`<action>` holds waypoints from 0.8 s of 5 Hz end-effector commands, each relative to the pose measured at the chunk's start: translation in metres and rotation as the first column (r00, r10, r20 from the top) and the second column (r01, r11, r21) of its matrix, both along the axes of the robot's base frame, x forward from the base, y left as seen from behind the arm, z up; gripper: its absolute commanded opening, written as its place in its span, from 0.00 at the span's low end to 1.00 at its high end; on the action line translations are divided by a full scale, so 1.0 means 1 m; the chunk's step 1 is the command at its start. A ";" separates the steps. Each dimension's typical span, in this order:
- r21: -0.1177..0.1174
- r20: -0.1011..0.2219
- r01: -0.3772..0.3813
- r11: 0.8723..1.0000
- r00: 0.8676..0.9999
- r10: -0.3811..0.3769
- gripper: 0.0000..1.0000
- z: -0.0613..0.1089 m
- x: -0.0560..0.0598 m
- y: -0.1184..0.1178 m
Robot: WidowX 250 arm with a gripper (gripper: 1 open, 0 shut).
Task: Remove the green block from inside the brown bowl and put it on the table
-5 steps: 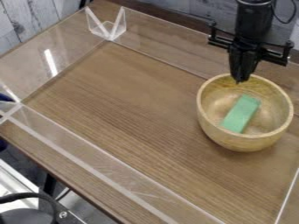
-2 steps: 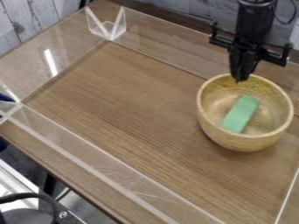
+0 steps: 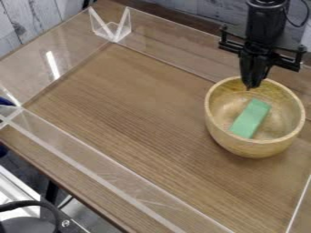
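Observation:
My gripper should open its fingers wide and go down with them astride the block (image 3: 253, 115) before gripping it, since they are shut above the green block's far end (image 3: 257, 105).
The green block (image 3: 253, 119) lies inside the brown bowl (image 3: 216, 123), slanted along the bowl's floor, at the right side of the table (image 3: 134, 109). My black gripper (image 3: 253, 82) hangs from above, pointing straight down over the bowl's far rim. Its fingers are pressed together, shut on nothing. The fingertips sit just above and behind the block's upper end, apart from it.
Low clear acrylic walls (image 3: 85, 155) edge the tabletop on the left and front. A clear acrylic bracket (image 3: 111, 25) stands at the back left corner. Bare wood-grain surface stretches left of the bowl.

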State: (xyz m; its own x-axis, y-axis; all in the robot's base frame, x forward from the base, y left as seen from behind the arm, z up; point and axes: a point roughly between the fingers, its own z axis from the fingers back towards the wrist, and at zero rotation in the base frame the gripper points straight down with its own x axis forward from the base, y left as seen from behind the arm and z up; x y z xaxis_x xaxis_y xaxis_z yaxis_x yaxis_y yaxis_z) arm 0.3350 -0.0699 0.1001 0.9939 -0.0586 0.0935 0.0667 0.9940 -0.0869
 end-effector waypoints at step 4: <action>0.008 0.079 -0.046 0.999 0.996 0.045 1.00 0.013 0.009 0.006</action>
State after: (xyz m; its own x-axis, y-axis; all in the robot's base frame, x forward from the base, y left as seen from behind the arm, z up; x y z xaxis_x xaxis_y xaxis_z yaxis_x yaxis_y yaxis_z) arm 0.3361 -0.0621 0.0940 0.9942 -0.0106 0.1066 0.0181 0.9974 -0.0694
